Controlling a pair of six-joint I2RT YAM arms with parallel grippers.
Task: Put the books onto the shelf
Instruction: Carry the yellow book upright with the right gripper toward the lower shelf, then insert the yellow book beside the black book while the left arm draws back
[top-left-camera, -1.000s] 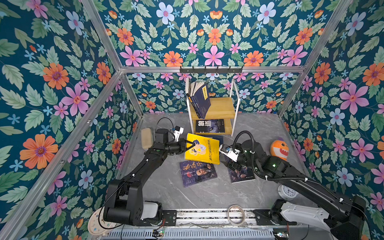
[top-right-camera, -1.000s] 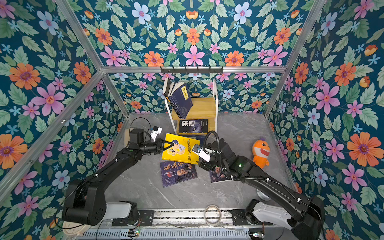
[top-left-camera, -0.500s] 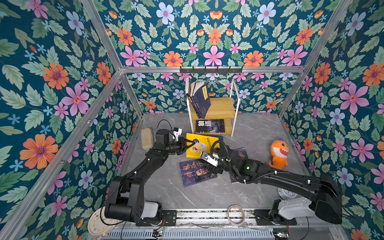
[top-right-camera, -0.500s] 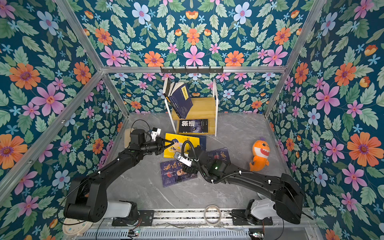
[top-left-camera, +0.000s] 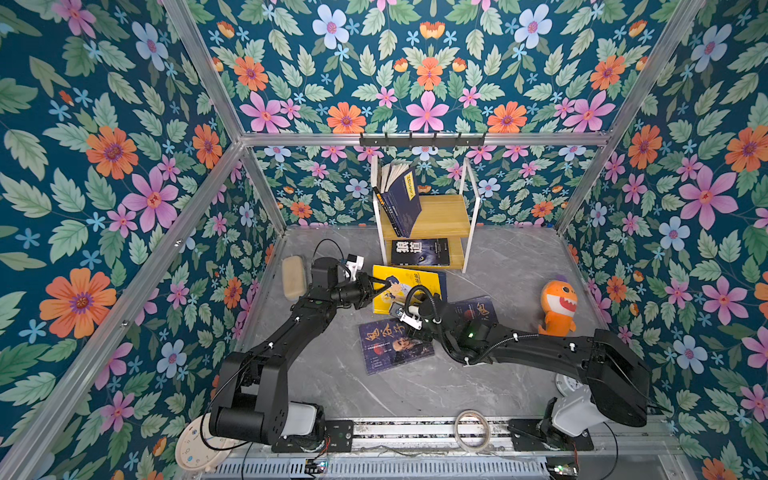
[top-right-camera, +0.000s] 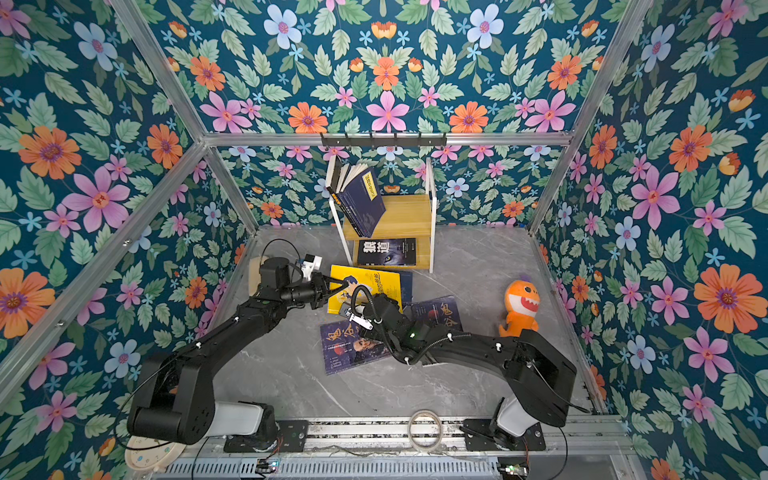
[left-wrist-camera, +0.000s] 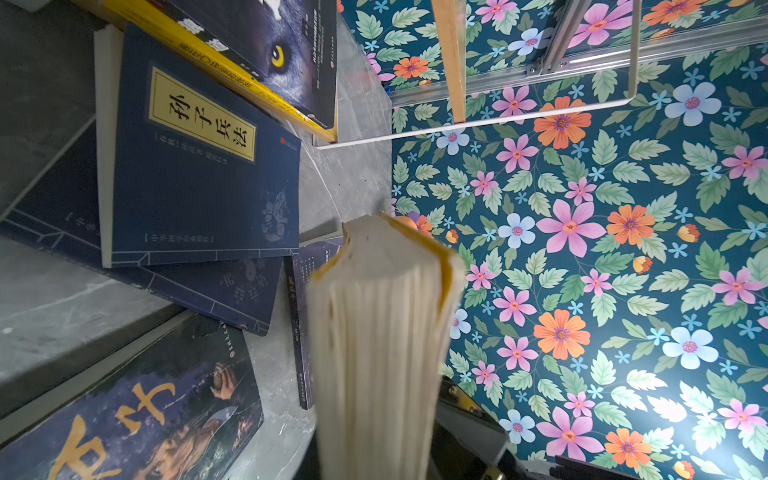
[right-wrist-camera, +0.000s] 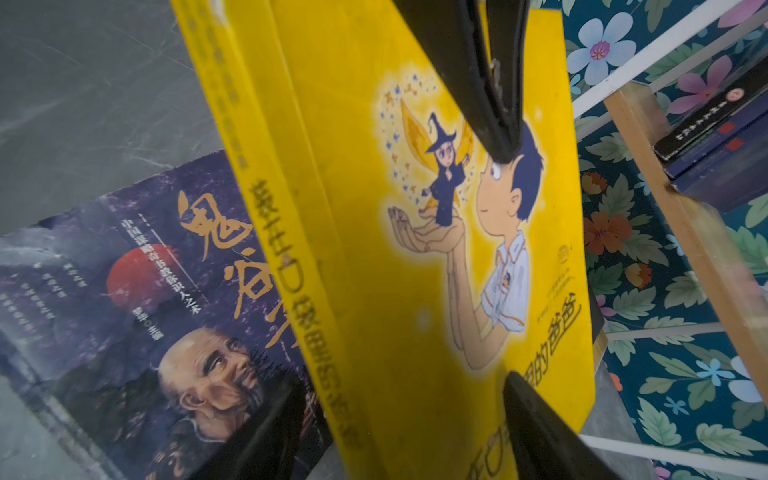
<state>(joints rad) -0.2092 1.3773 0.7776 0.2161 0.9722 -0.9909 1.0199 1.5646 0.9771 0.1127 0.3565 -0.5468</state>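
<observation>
The yellow book's edge (top-left-camera: 379, 297) is held in my closed left gripper, so my left gripper should open and move back once my right gripper grips the spine end (right-wrist-camera: 329, 356).
The yellow book (top-left-camera: 409, 284) with the cartoon boy is tipped up on edge in front of the shelf (top-left-camera: 442, 216). My left gripper (top-left-camera: 380, 284) (left-wrist-camera: 380, 453) is shut on its left edge. My right gripper (top-left-camera: 415, 306) (right-wrist-camera: 401, 382) is open, one finger on each side of the yellow book's (right-wrist-camera: 395, 270) spine end. An old-man portrait book (top-left-camera: 395, 345) and another dark book (top-left-camera: 476, 309) lie flat on the floor. A navy book (left-wrist-camera: 199, 166) lies under the yellow one. Navy books (top-left-camera: 401, 199) lean on the shelf's upper board. The wolf-face book (top-left-camera: 419, 251) lies on the lower board.
An orange shark plush (top-left-camera: 559, 303) stands at the right. A beige block (top-left-camera: 293, 276) lies by the left wall. A black hook rail (top-left-camera: 422, 139) hangs above the shelf. A tape roll (top-left-camera: 471, 430) and a clock (top-left-camera: 195, 446) sit at the front.
My right gripper swung left from the dark book to the yellow book and its jaws narrowed slightly. The left gripper kept its hold and kept the yellow book tipped up.
</observation>
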